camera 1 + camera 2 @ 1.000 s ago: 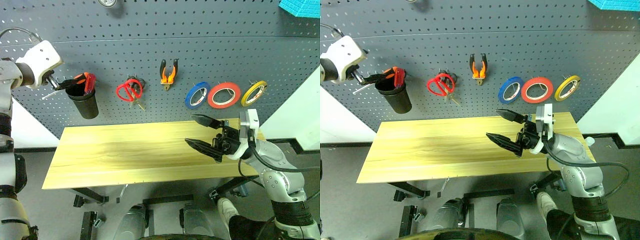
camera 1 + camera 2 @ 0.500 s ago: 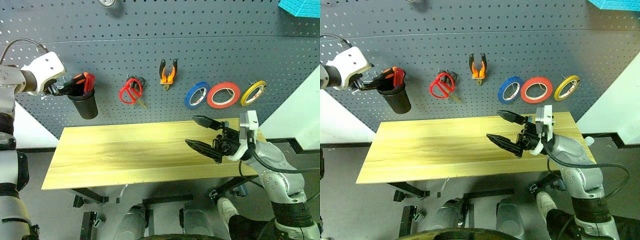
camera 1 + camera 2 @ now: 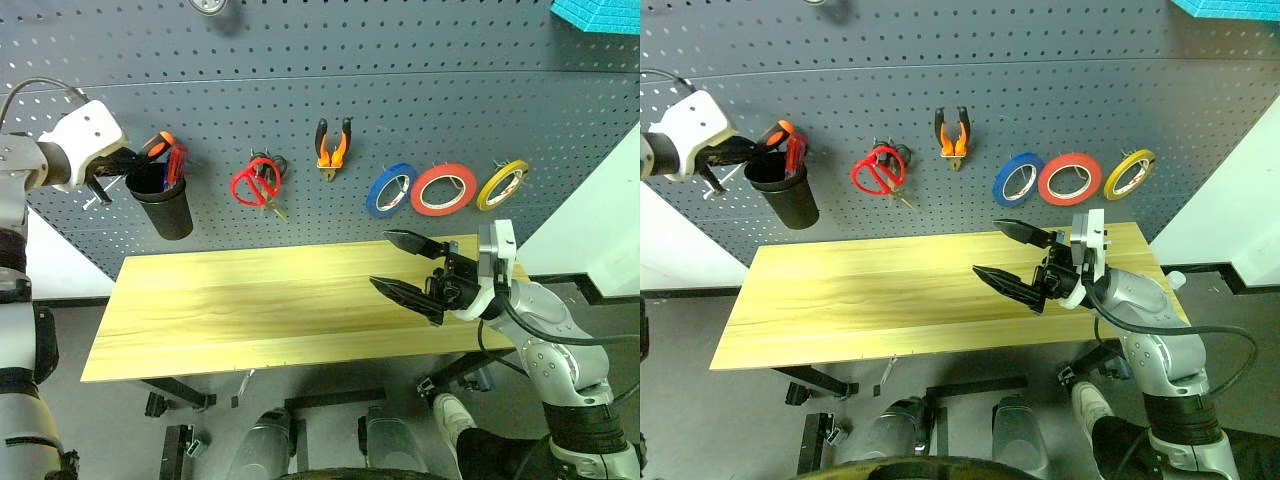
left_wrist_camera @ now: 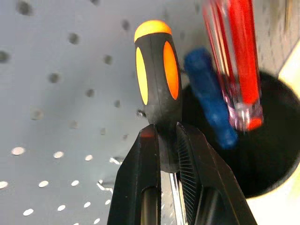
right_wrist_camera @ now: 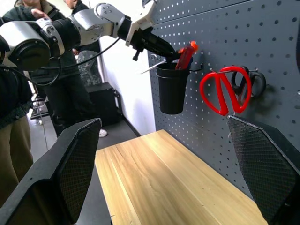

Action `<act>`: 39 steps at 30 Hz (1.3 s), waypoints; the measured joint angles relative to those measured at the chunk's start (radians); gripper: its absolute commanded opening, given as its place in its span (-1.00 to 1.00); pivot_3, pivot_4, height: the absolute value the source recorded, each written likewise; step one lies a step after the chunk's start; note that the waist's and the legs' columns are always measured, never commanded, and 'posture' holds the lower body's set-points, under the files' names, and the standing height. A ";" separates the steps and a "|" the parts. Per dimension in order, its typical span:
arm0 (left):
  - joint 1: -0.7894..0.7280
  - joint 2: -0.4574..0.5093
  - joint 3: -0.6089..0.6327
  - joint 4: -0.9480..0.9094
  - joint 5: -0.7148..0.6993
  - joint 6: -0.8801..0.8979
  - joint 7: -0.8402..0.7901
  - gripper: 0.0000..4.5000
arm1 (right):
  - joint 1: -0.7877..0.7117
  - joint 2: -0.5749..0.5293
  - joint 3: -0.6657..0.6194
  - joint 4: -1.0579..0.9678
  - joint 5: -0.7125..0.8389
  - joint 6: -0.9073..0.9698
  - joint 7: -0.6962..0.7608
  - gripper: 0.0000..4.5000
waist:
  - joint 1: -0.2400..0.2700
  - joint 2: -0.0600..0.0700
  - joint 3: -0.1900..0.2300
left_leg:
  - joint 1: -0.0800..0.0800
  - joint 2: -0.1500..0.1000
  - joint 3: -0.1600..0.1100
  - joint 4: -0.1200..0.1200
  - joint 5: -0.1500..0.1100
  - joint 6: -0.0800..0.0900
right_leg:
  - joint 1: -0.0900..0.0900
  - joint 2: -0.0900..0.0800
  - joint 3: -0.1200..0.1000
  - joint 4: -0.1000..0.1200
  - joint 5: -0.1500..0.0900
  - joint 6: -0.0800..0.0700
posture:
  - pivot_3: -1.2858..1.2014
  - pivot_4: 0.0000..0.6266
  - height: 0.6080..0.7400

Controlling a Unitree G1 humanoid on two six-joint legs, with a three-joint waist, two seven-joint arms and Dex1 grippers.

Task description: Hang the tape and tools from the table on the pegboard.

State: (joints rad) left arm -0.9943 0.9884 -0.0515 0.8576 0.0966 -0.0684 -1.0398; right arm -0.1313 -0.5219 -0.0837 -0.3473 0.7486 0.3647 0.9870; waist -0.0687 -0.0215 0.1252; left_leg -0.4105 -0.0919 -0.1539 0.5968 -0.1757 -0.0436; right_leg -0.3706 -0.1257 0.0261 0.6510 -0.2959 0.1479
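Observation:
The screwdriver's shaft (image 3: 102, 193) is outside the black cup. Next, I grip the screwdriver's handle again with my left gripper, turn the shaft down and lower it into the cup (image 3: 150, 181).
My left gripper (image 3: 125, 165) is up at the pegboard (image 3: 400, 80), shut on the neck of the orange-and-black screwdriver (image 4: 157, 70), whose handle sticks out over the rim of a black cup (image 3: 165, 205). Red-handled scissors (image 3: 257, 182), orange-and-black pliers (image 3: 334, 150) and the yellow tape (image 3: 503, 185) hang on hooks to the right. My right gripper (image 3: 381, 259) hovers open over the right end of the table (image 3: 250, 300), pointing left with nothing between its fingers.
The cup also holds a red-handled tool (image 4: 236, 56) and a blue one (image 4: 208, 93). A blue roll (image 3: 392, 190) and a larger red roll (image 3: 447, 189) hang beside the yellow tape. Dark-handled scissors (image 5: 255, 82) hang behind the red ones. People (image 5: 18, 93) stand beyond the table's left end.
My left gripper has gone from open to shut on the screwdriver at the cup. My right arm has not moved.

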 measured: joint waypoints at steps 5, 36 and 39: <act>0.021 0.001 0.006 -0.004 0.000 0.022 0.013 -0.78 | -0.011 0.000 0.003 0.001 -0.001 0.000 0.001 1.00 | -0.001 0.000 0.000 | 0.000 0.000 0.000 0.001 0.000 0.000 | 0.000 0.000 0.000 0.002 0.000 0.000 | 0.00 -0.86 0.82; -0.034 -0.050 -0.023 0.103 0.051 0.015 0.045 -0.79 | -0.024 0.000 0.011 0.001 -0.003 0.000 -0.010 1.00 | -0.001 -0.001 -0.001 | 0.001 0.000 -0.001 0.003 0.001 -0.001 | 0.000 0.001 0.000 0.004 0.000 0.000 | -0.02 -0.87 0.82; -0.023 -0.043 0.013 0.076 0.015 0.026 0.030 -0.79 | -0.022 0.000 0.010 0.000 -0.003 0.000 -0.013 1.00 | -0.002 -0.001 -0.001 | 0.001 0.000 -0.001 0.003 0.001 -0.001 | 0.000 0.001 0.000 0.004 0.000 -0.001 | -0.02 -0.86 0.82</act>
State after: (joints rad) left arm -1.0170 0.9454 -0.0384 0.9336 0.1114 -0.0421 -1.0102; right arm -0.1531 -0.5221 -0.0739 -0.3469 0.7454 0.3645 0.9743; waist -0.0706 -0.0224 0.1245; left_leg -0.4100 -0.0918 -0.1546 0.5994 -0.1752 -0.0443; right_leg -0.3708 -0.1251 0.0261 0.6551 -0.2955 0.1474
